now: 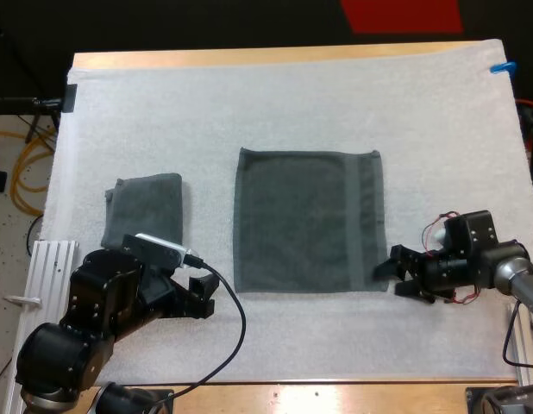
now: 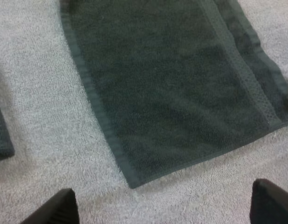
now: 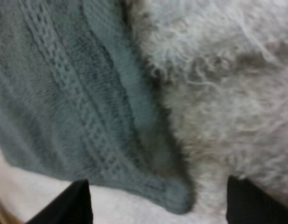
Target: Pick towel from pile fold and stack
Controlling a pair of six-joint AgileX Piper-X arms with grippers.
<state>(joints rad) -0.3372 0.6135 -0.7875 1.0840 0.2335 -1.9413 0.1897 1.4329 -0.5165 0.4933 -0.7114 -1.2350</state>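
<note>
The flat towel [image 1: 292, 222] has its woven band [image 1: 355, 222] running next to the towel's hem, so the woven band should end up on top near the towel's open edge when I fold the towel over.
A dark grey-green towel [image 1: 308, 220] lies spread flat in the middle of the white mat [image 1: 275, 103]. A second towel [image 1: 144, 207], folded small, rests to its left. My left gripper [image 1: 204, 295] hovers open just off the flat towel's near left corner. In the left wrist view its fingers [image 2: 65, 207] stand wide apart short of that towel [image 2: 167, 88]. My right gripper [image 1: 391, 278] is open at the flat towel's near right corner. In the right wrist view the towel [image 3: 65, 102] ends in a corner between the spread fingertips [image 3: 258, 203], which touch nothing.
The wooden table's edge [image 1: 275, 56] runs along the far side of the mat. A metal rail [image 1: 51, 259] lies off the mat's left side beside my left arm. The folded towel's edge [image 2: 2, 135] lies close to my left gripper.
</note>
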